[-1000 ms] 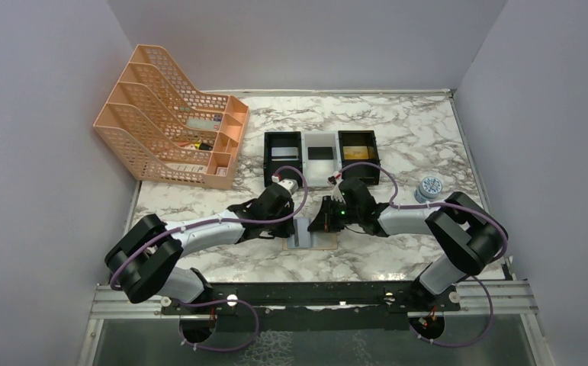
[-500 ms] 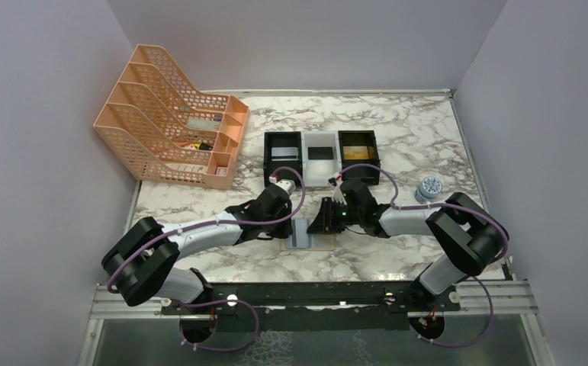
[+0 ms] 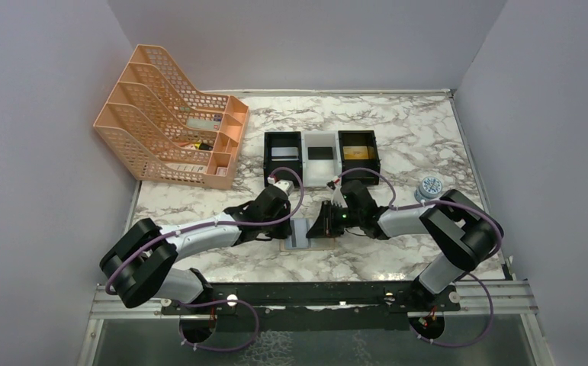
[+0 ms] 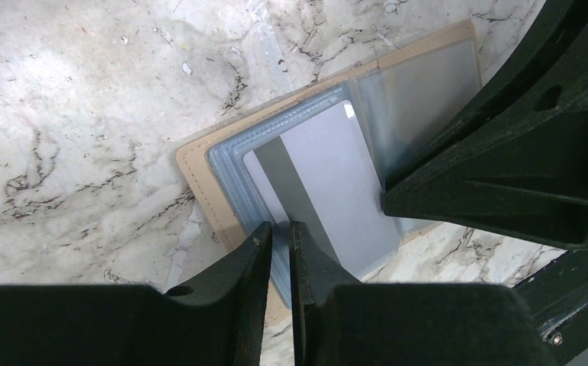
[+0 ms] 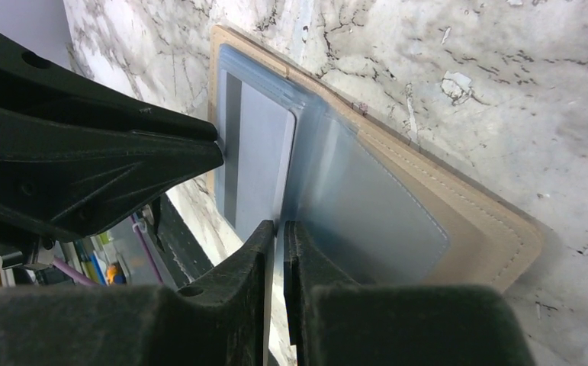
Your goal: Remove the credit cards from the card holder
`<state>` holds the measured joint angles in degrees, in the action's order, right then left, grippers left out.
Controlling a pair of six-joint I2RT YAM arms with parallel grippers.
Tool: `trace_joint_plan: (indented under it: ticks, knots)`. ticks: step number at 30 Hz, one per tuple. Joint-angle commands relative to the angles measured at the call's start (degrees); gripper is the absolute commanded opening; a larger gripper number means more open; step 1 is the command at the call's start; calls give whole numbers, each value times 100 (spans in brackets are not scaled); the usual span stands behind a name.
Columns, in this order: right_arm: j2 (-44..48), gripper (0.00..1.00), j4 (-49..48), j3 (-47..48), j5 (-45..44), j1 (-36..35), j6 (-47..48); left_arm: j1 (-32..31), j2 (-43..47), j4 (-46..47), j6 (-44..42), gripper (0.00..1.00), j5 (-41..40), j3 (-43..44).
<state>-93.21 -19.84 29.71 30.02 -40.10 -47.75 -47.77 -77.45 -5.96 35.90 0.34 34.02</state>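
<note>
The grey credit card [image 4: 344, 171] is deep in its sleeve, so the robot's left gripper should open, press over the card's dark stripe [image 4: 300, 187] and slide the card toward the right gripper.
The tan card holder [image 3: 311, 242] lies open on the marble, its grey-blue sleeves facing up [image 4: 199, 171] [image 5: 466, 221]. A grey credit card [image 4: 329, 183] [image 5: 264, 152] with a dark stripe sits in the left sleeve. My left gripper [image 3: 286, 229] [image 4: 281, 229] has its jaws nearly together on the holder's left sleeve edge, beside the card's stripe. My right gripper [image 3: 325, 226] [image 5: 279, 226] pinches the edge of the clear middle sleeve leaf, which stands slightly raised. Each gripper's tip shows in the other's wrist view, the right gripper [image 4: 386, 200] and the left gripper [image 5: 218, 149].
Behind the holder stand three small trays in a row: black [image 3: 268, 158], white [image 3: 320, 174] and black [image 3: 377, 156]. A peach mesh file organiser [image 3: 172, 137] fills the back left. A small round tin [image 3: 428, 187] sits at the right.
Both arms shifted slightly. More of the grey sleeve shows between the grippers now. The right jaws parted briefly and came together again on the leaf.
</note>
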Motion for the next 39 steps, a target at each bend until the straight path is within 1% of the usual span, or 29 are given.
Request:
trace_joint_plan:
  ticks: [1,5,8,15,27,33,35,39]
  knots:
    - [-131,10,-231,87,203,12,9,-23,41,-277,4,18,-156,-106]
    - [-291,11,-649,45,664,19,-198,-31,32,-227,30,19,-107,-91]
    - [-390,11,-819,-16,604,21,-357,-30,29,-194,42,19,-94,-97]
    - [-324,1,-745,-41,424,43,-372,-25,104,-209,35,18,-95,-140]
    - [-109,1,-634,-189,333,120,-361,-30,244,-239,51,18,-179,-163]
    - [69,1,-338,-146,110,129,-331,-31,248,-242,43,18,-199,-158]
    - [121,3,-315,-140,88,125,-330,-27,257,-250,31,19,-200,-136]
    - [111,13,-128,-16,71,125,-216,-25,302,-239,53,19,-200,-120]
